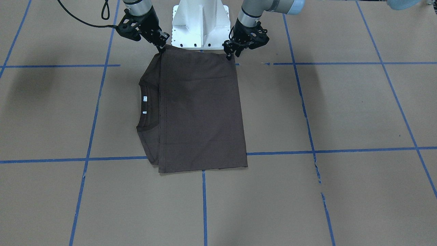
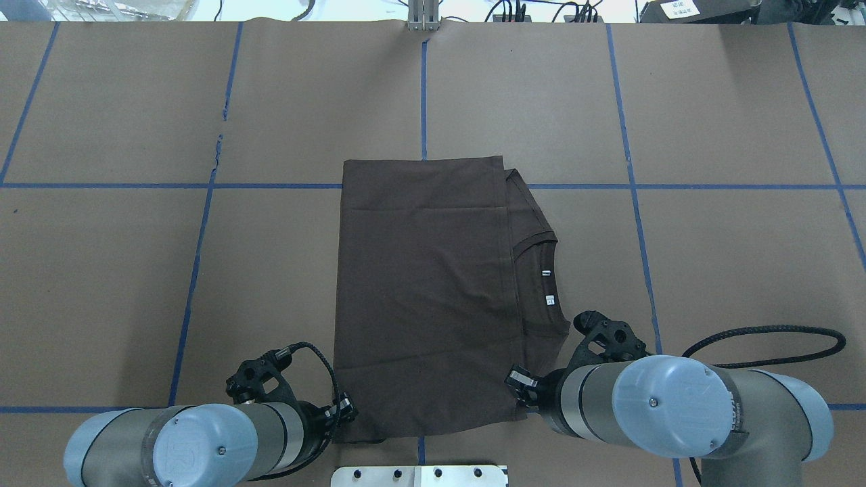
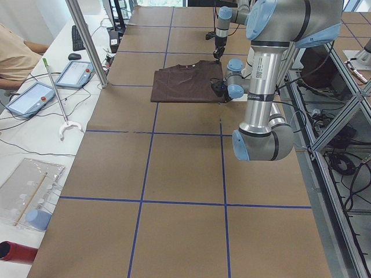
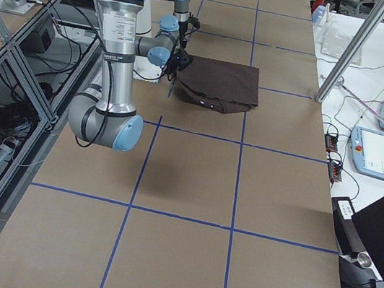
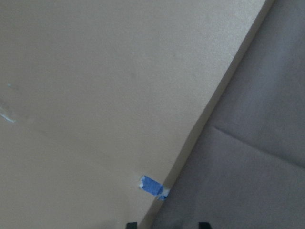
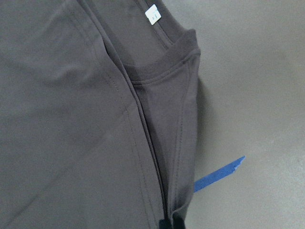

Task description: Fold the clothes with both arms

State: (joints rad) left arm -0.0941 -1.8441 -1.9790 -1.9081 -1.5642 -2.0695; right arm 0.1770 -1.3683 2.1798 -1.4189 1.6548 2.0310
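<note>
I expect the collar (image 1: pixel 144 104) to double over and end up hidden when I fold the shirt's near edge across, because the collar sits midway (image 1: pixel 155 106) along the shirt's side.
The dark brown T-shirt (image 1: pixel 201 109) lies folded into a tall rectangle on the brown table, with its ribbed collar (image 1: pixel 147 119) and white neck tags (image 1: pixel 144 98) showing beside the folded edge. It also shows in the overhead view (image 2: pixel 426 297). My left gripper (image 1: pixel 229 55) is at the shirt's near corner. In the left wrist view its fingertips (image 5: pixel 167 225) stand apart over the shirt's edge (image 5: pixel 257 143). My right gripper (image 1: pixel 161 49) is at the other near corner. In the right wrist view it (image 6: pixel 171 224) is pinched shut on the layered fabric edge (image 6: pixel 71 119).
The white pedestal base (image 1: pixel 199 24) stands just behind the shirt's near edge. Blue tape lines (image 1: pixel 307 151) grid the table. A black cable (image 2: pixel 764 335) loops from the right arm. A pole (image 4: pixel 348 55), tablets (image 4: pixel 377 151) and a seated operator (image 3: pixel 14 55) line the far side.
</note>
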